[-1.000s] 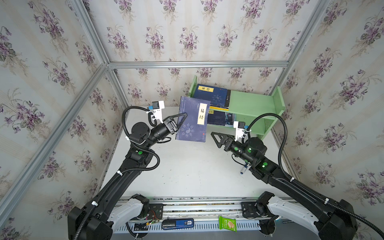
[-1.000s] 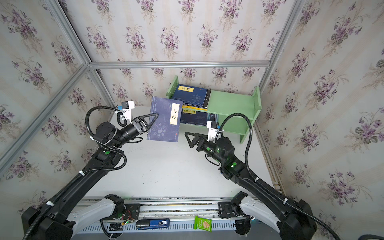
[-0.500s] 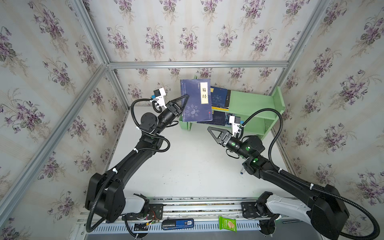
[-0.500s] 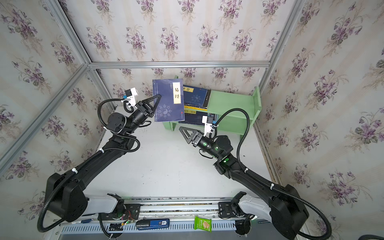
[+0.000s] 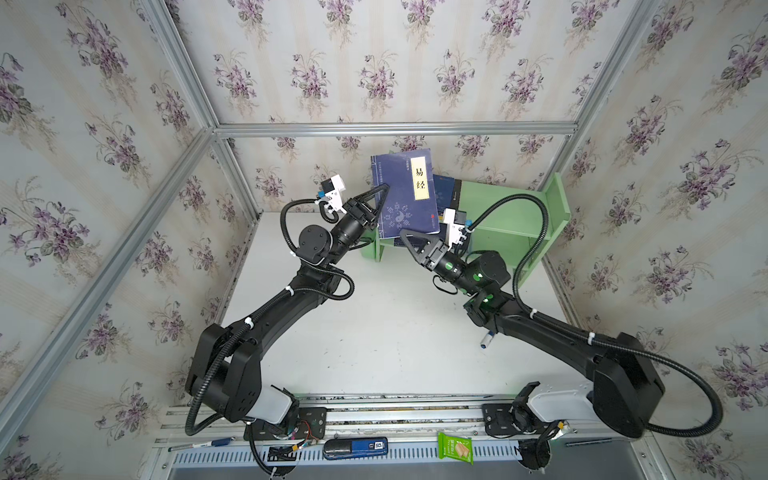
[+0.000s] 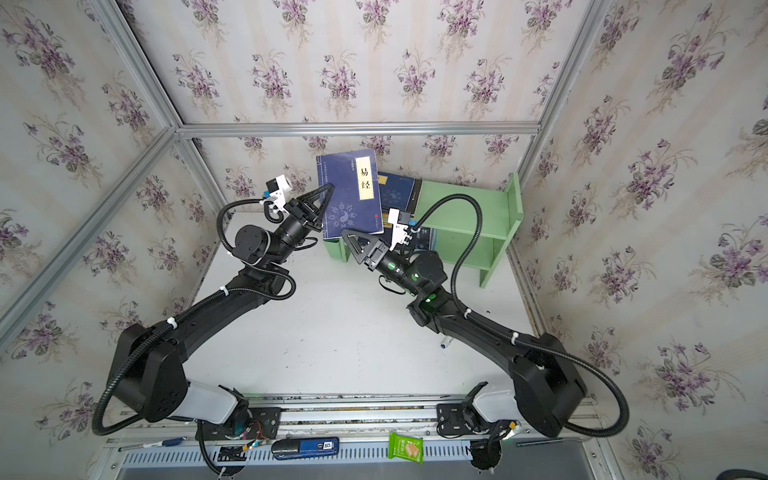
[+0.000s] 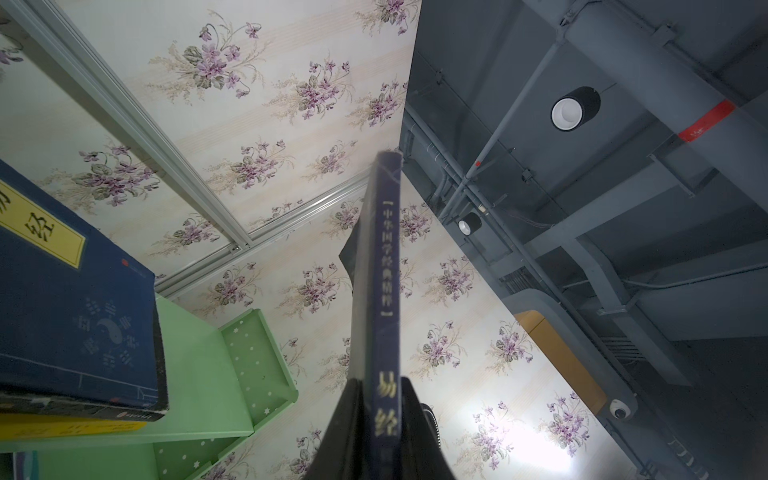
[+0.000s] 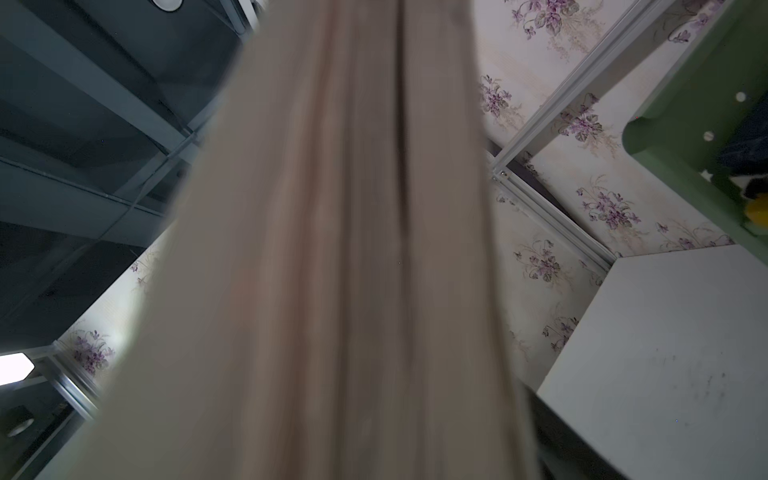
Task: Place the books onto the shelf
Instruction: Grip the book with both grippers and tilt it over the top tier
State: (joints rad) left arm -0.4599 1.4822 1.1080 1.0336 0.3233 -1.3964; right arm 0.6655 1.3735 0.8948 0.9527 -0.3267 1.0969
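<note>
The navy book's spine (image 5: 376, 171) points toward my left gripper's side. My right gripper should grab the navy book's lower edge (image 5: 390, 237) and turn the book's spine to the front of the shelf.
A navy book (image 5: 401, 195) with a yellow title label is held upright in the air over the left end of the pale green shelf (image 5: 519, 208). My left gripper (image 5: 385, 190) is shut on its spine side, as the left wrist view shows (image 7: 380, 384). My right gripper (image 5: 405, 235) reaches up to the book's lower edge. The book's page edge (image 8: 353, 249) fills the right wrist view, and one dark finger (image 8: 552, 419) shows beside it. Whether the jaws press on the book is hidden. More navy books (image 5: 446, 193) lie on the shelf's top tier, over a yellow one (image 7: 62, 428).
A blue-and-white marker pen (image 5: 485, 340) lies on the white table (image 5: 374, 332) under my right arm. Flowered walls with metal frame bars close in the back and sides. A blue device (image 5: 355, 448) and a green packet (image 5: 455, 448) sit on the front rail.
My left arm has lifted the navy book up and back, from in front of the shelf to above its left end. My right gripper has risen to the book's lower edge.
</note>
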